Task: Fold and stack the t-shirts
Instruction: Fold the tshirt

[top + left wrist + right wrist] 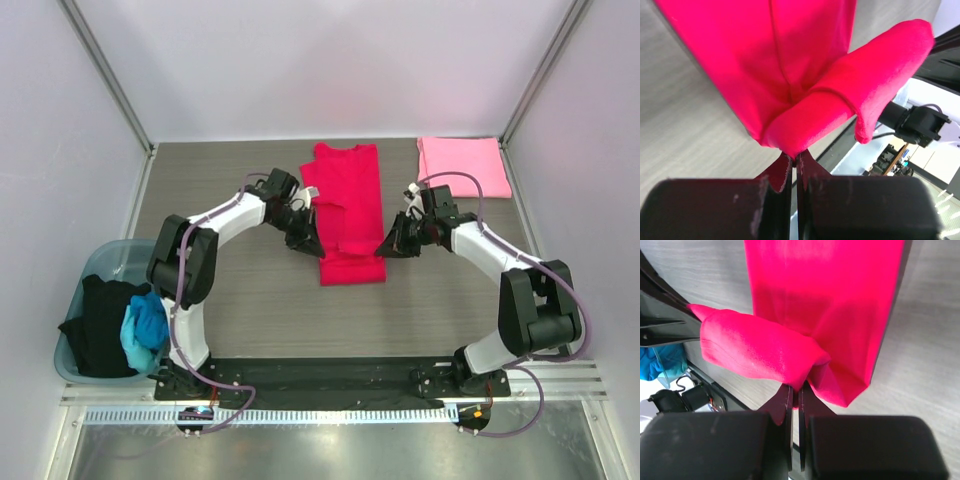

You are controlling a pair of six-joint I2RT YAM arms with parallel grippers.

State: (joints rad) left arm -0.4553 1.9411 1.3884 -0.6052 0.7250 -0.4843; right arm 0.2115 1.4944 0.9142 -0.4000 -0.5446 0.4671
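Observation:
I should move the lifted near end (357,247) toward the collar end (346,152) with my right gripper next until it lies over the t-shirt, because it reaches across the crimson red t-shirt's width.
The crimson red t-shirt (350,205) lies as a long narrow strip in the middle of the table, collar end at the back. My left gripper (312,243) is shut on its near left edge (790,135). My right gripper (385,247) is shut on its near right edge (800,377). The near end is lifted and curls over between them. A folded light pink t-shirt (462,165) lies flat at the back right. A black t-shirt (98,325) and a bright blue one (143,328) sit bunched in a bin at the left.
A translucent blue-grey bin (100,258) stands at the table's left edge, beside the left arm's base. Metal posts and pale walls close in the back and sides. A dark mounting rail (330,375) runs along the near edge.

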